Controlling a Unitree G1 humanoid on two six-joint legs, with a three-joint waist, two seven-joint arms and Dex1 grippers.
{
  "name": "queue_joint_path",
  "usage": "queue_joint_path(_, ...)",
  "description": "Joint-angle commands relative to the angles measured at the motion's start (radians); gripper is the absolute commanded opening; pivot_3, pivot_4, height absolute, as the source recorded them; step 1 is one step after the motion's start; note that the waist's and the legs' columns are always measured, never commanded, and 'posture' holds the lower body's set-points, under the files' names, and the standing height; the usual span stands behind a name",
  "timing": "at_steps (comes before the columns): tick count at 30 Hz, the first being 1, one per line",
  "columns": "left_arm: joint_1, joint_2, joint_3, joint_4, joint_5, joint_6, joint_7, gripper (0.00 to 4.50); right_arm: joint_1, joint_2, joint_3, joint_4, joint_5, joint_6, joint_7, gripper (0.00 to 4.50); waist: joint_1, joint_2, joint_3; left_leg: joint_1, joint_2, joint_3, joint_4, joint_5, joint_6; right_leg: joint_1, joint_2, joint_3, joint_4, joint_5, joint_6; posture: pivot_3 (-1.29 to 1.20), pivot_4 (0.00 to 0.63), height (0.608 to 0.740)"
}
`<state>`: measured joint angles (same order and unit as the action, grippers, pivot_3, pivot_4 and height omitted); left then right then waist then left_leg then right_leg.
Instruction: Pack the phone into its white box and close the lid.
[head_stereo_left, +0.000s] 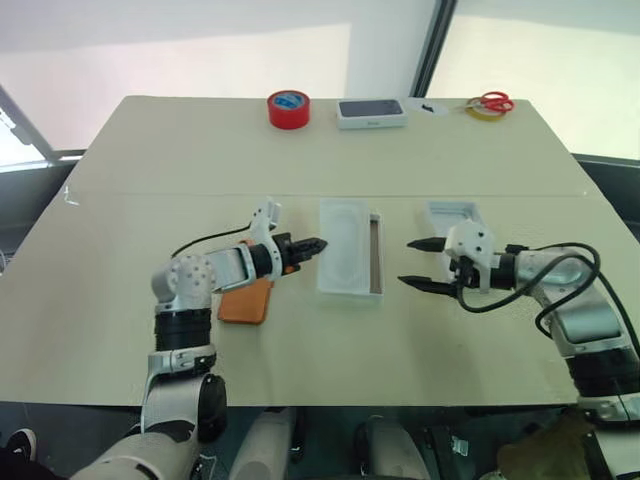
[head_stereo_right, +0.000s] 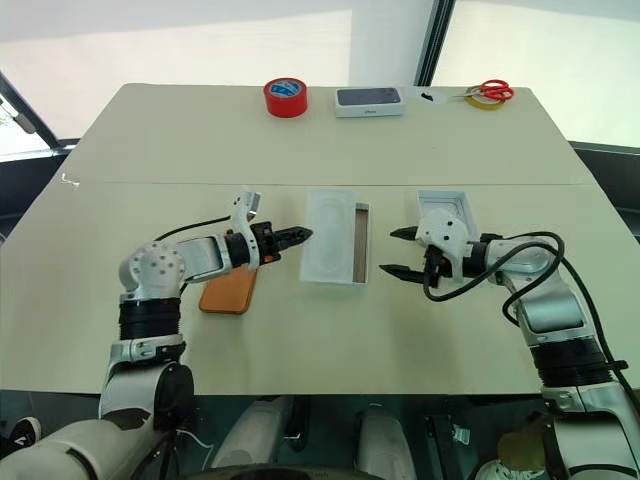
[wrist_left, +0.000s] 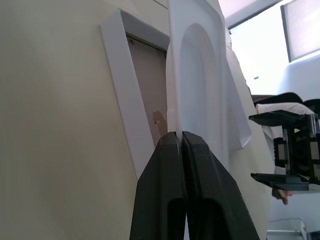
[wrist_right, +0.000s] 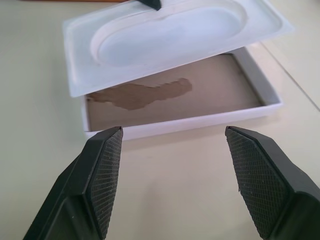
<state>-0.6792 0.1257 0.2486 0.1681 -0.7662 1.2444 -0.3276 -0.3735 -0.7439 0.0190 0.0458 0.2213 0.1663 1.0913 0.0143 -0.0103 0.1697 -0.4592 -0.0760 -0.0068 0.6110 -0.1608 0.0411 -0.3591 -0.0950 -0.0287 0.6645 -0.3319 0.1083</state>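
Note:
The white insert (head_stereo_left: 344, 247) is shaped like the box's opening (head_stereo_left: 376, 255), so the insert will settle flat inside the walls when I push it down.
The orange phone (head_stereo_left: 245, 303) lies flat on the table under my left forearm. The white box (head_stereo_left: 376, 256) sits at mid-table, a strip of its brownish floor showing. A white moulded insert (head_stereo_left: 343, 245) lies tilted over it, raised off the floor (wrist_right: 150, 97). My left gripper (head_stereo_left: 318, 244) is shut, pinching the insert's edge (wrist_left: 175, 125) on the phone's side. My right gripper (head_stereo_left: 405, 262) hangs open just right of the box, nothing between its fingers (wrist_right: 107, 170). The lid (head_stereo_right: 445, 208) lies inside-up behind the right gripper.
Along the far table edge stand a red tape roll (head_stereo_left: 288, 108), a white box with a dark phone picture (head_stereo_left: 371, 113), and red-handled scissors on a yellow tape roll (head_stereo_left: 488, 104). A seam crosses the tabletop (head_stereo_left: 150, 193) behind the arms.

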Motion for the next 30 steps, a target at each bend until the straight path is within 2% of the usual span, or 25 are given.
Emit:
queue_joint_path(1, -0.022, -0.009, -0.030, 0.025, 0.019, -0.050, -0.031, 0.00, 0.016, 0.006, -0.049, -0.031, 0.034, -0.005, -0.025, 3.41, 0.000, 0.000, 0.000, 0.000, 0.000, 0.000, 0.000, 0.000, 0.000, 0.001, 0.000, 0.000, 0.000, 0.000, 0.000, 0.00, 0.150, 0.738)
queue_joint_path(8, -0.044, -0.034, -0.061, 0.086, 0.049, -0.095, -0.039, 0.00, 0.071, 0.008, -0.069, -0.077, 0.056, 0.010, -0.055, 3.41, 0.000, 0.000, 0.000, -0.001, 0.000, 0.000, 0.000, 0.000, 0.000, 0.001, 0.000, 0.000, 0.000, 0.000, 0.000, 0.00, 0.150, 0.738)
queue_joint_path(20, -0.089, -0.025, -0.101, 0.159, 0.106, -0.140, -0.093, 0.00, 0.075, 0.028, -0.050, -0.076, 0.046, -0.005, -0.085, 3.41, 0.001, 0.000, 0.000, -0.001, 0.000, 0.000, 0.000, 0.000, 0.000, 0.001, 0.000, 0.000, 0.000, 0.000, 0.000, 0.00, 0.150, 0.738)
queue_joint_path(23, -0.095, -0.024, -0.076, 0.153, 0.090, -0.113, -0.093, 0.96, 0.073, 0.030, -0.049, -0.067, 0.044, -0.012, -0.087, 3.46, 0.000, 0.000, 0.000, -0.001, 0.000, 0.000, 0.000, 0.000, 0.000, 0.001, 0.000, 0.000, 0.000, 0.000, 0.000, 0.00, 0.150, 0.738)
queue_joint_path(27, -0.105, -0.014, -0.071, 0.134, 0.087, -0.095, -0.090, 2.90, 0.063, 0.035, -0.043, -0.047, 0.040, -0.023, -0.087, 3.46, -0.001, 0.000, 0.000, -0.001, 0.000, 0.000, 0.000, 0.000, 0.000, 0.001, 0.000, 0.000, 0.000, 0.000, 0.000, 0.00, 0.150, 0.738)
queue_joint_path(30, -0.105, -0.006, -0.077, 0.096, 0.078, -0.093, -0.104, 2.90, 0.047, 0.043, -0.036, -0.036, 0.037, -0.026, -0.089, 3.46, -0.001, 0.000, 0.000, -0.001, 0.000, 0.000, 0.000, 0.000, 0.000, 0.001, 0.000, 0.000, 0.000, 0.000, 0.000, 0.00, 0.150, 0.738)
